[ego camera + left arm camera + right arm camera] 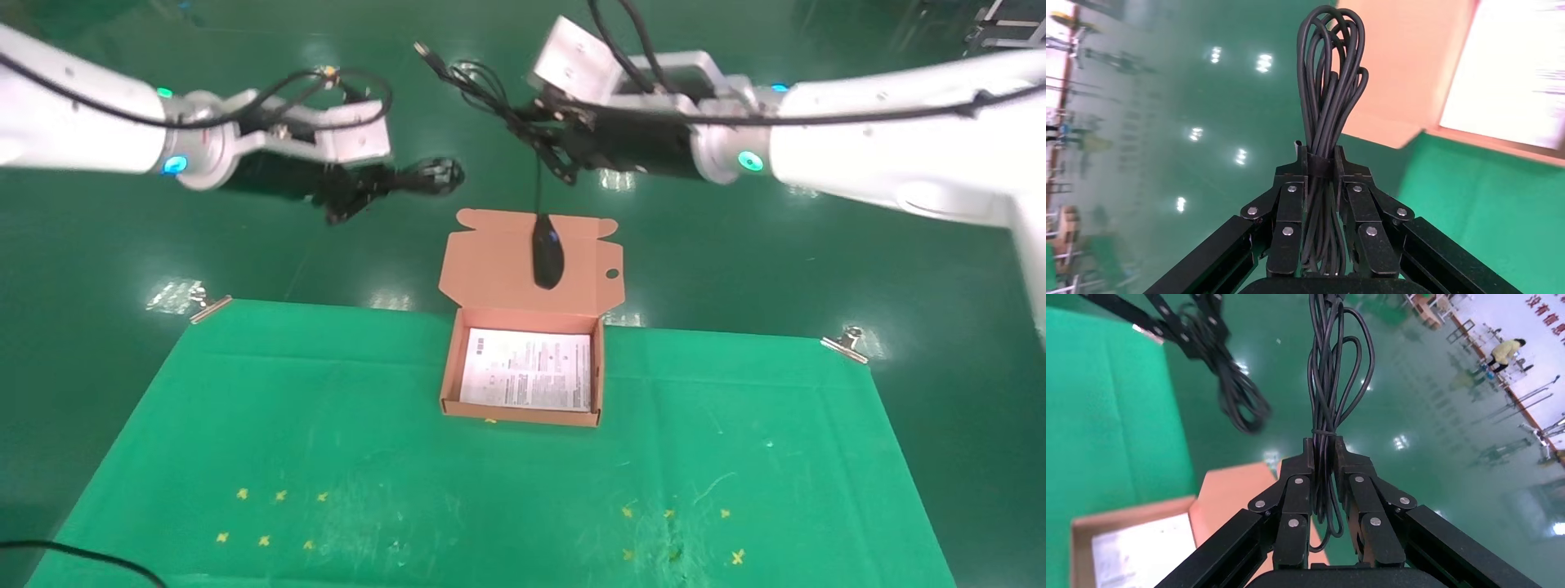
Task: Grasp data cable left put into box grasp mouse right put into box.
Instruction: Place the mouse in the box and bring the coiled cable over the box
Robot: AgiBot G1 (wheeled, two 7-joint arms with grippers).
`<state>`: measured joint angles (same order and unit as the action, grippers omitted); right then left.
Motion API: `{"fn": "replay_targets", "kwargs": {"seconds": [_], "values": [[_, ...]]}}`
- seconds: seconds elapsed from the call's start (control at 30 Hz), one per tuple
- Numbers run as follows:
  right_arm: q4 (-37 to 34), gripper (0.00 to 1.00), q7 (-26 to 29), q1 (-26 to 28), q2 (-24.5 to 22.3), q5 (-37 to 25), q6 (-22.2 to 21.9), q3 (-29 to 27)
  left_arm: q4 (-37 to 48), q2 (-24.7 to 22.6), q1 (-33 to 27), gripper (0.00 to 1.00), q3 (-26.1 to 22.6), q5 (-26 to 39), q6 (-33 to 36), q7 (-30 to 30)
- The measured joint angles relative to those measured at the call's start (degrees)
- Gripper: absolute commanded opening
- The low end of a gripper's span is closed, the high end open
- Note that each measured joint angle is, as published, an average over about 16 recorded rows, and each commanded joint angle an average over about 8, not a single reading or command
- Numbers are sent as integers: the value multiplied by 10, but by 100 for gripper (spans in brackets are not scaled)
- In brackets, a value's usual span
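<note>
My left gripper should move back until my right gripper lowers the mouse into the box (pixel 526 368), because the mouse's cord (pixel 475 86) reaches close to the data cable.
My left gripper (pixel 353 196) is shut on the data cable (pixel 429 175), a black bundle held in the air to the left of the box and behind it. In the left wrist view the data cable (pixel 1330 79) sticks out past the shut gripper (pixel 1321 162). My right gripper (pixel 558 157) is shut on the mouse's coiled cord (pixel 1332 386). The mouse (pixel 547 253) hangs from the cord in front of the open lid (pixel 490 261). The salmon-orange box (pixel 448 367) lies open on the cloth with a white printed sheet (pixel 527 369) on its floor. The mouse is out of sight in the right wrist view.
A green cloth (pixel 327 425) covers the table and is held by metal clips (pixel 208 306) (pixel 846 343) at its far corners. Yellow cross marks (pixel 278 496) (pixel 670 514) lie near the front. A black cable (pixel 73 555) crosses the front left corner. Glossy green floor lies beyond.
</note>
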<state>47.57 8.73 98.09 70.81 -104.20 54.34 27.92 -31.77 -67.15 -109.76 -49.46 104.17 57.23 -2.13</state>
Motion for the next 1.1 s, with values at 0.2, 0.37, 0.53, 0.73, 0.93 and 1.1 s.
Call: {"fn": "replay_targets", "kwargs": {"seconds": [0.2, 0.37, 0.53, 0.73, 0.93, 1.1], "values": [[-39, 0, -27, 21, 26, 11, -13, -4, 29, -20, -18, 0, 3, 0, -18, 18], [-55, 0, -39, 24, 36, 15, -18, -4, 35, -20, -22, 0, 0, 4, -16, 21], [-70, 0, -48, 21, 44, 15, -24, 0, 26, -9, -18, 0, -7, 15, -5, 13], [-91, 0, -57, 11, 56, 16, -32, 13, -4, 15, -10, 0, -20, 39, 12, -18], [-108, 0, -58, -1, 67, 30, -43, 42, -48, 45, -3, 0, -35, 73, 28, -69], [-113, 0, -51, -12, 72, 54, -58, 79, -92, 69, 2, 0, -46, 103, 41, -120]]}}
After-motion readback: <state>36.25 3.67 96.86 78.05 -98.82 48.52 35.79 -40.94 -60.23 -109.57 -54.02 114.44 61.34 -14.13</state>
